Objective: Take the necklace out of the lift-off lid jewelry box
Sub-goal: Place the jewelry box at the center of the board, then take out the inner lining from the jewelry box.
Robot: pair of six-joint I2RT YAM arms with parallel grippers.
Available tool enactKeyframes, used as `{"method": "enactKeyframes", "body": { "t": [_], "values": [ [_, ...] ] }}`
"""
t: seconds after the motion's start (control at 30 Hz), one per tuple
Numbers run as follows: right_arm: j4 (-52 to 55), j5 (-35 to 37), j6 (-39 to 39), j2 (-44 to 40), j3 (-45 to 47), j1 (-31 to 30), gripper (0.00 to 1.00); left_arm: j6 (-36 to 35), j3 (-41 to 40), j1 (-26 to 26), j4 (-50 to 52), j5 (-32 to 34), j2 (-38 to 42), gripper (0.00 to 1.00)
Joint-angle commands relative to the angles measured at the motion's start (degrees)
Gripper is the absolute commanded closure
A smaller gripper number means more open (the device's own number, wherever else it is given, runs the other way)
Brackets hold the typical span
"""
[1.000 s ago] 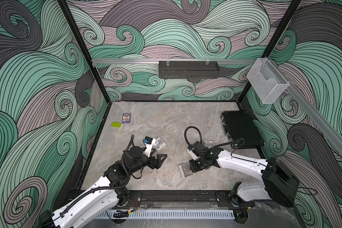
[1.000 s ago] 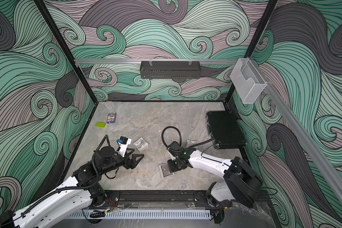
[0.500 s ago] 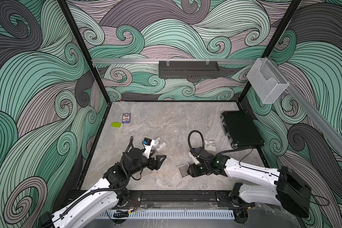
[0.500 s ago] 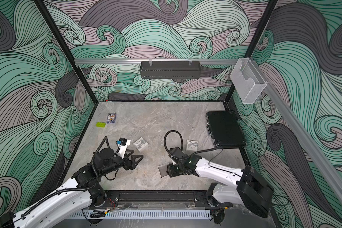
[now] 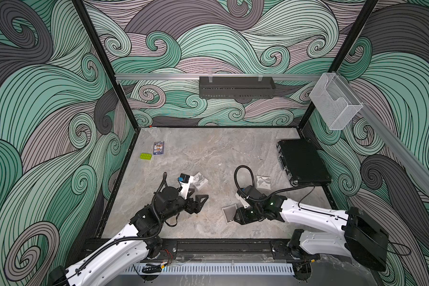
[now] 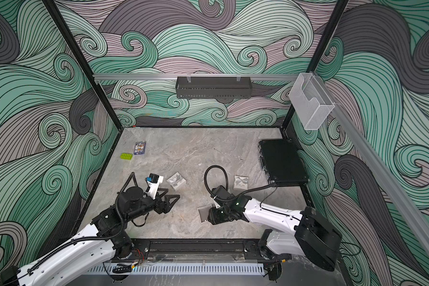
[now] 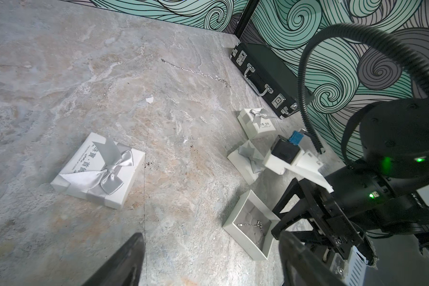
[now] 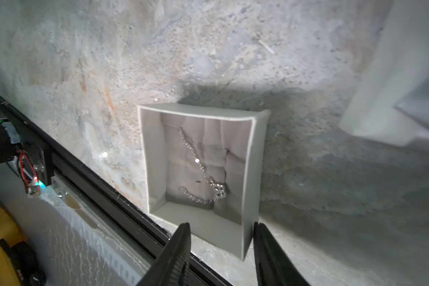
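The box's near corner [image 8: 245,238] is between my right gripper's fingers, away from the necklace. My right gripper should lift clear, reach inside from above and pinch the grey lining [image 8: 202,174].
The white jewelry box [image 5: 228,213] [image 6: 203,214] [image 7: 243,237] stands open near the front edge, with no lid on it. The silver necklace [image 8: 203,170] [image 7: 254,226] lies on its grey lining. My right gripper [image 8: 221,224] [image 5: 236,216] [image 6: 209,216] is open, its fingers on either side of the box's [image 8: 233,235] near corner, and one finger sits beside the outer wall. A white lid [image 7: 245,158] with a silver bow lies beside it, partly hidden by my right wrist. My left gripper [image 7: 208,237] [image 5: 196,196] [image 6: 168,196] is open and empty, to the left of the box.
Two more bowed white boxes rest on the table, one [image 5: 200,181] near my left gripper and one [image 5: 263,182] behind my right arm. A loose chain [image 5: 248,154] lies mid-table. A black case [image 5: 304,161] fills the right side. A card deck [image 5: 158,147] and a green brick [image 5: 146,156] sit far left. The black front rail [image 8: 89,178] runs close in front of the box.
My right gripper's jaws have gone from shut to apart, and the right arm has swung a little toward the front. The open box and my left arm have barely moved.
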State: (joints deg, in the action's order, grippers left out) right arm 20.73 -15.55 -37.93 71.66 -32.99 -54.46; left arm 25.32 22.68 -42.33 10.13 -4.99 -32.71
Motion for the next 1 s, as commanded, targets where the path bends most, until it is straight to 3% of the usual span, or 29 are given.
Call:
{"method": "enactKeyframes", "body": {
  "t": [0.0, 0.27, 0.47, 0.67, 0.97],
  "values": [
    [-4.2, -4.2, 0.6, 1.3, -2.1, -1.1, 0.54, 0.6, 0.4, 0.6, 0.5, 1.3, 1.5, 0.17],
    [-8.0, -9.6, 3.3, 4.5, -5.0, -1.9, 0.53, 0.6, 0.2, 0.5, 1.0, 1.7, 2.0, 0.17],
    [9.9, 3.5, 16.6, 4.3, -13.5, -3.1, 0.57, 0.7, 0.1, 0.5, 1.7, 2.8, 3.0, 0.17],
    [12.5, 3.2, 22.9, 9.1, -17.1, -3.5, 0.59, 0.9, 0.1, 0.5, 2.5, 3.7, 3.5, 0.18],
    [12.0, 6.3, 24.5, 18.4, -20.0, -5.9, 0.58, 0.9, 0.1, 0.5, 3.5, 4.8, 5.3, 0.18]
  ]
}}
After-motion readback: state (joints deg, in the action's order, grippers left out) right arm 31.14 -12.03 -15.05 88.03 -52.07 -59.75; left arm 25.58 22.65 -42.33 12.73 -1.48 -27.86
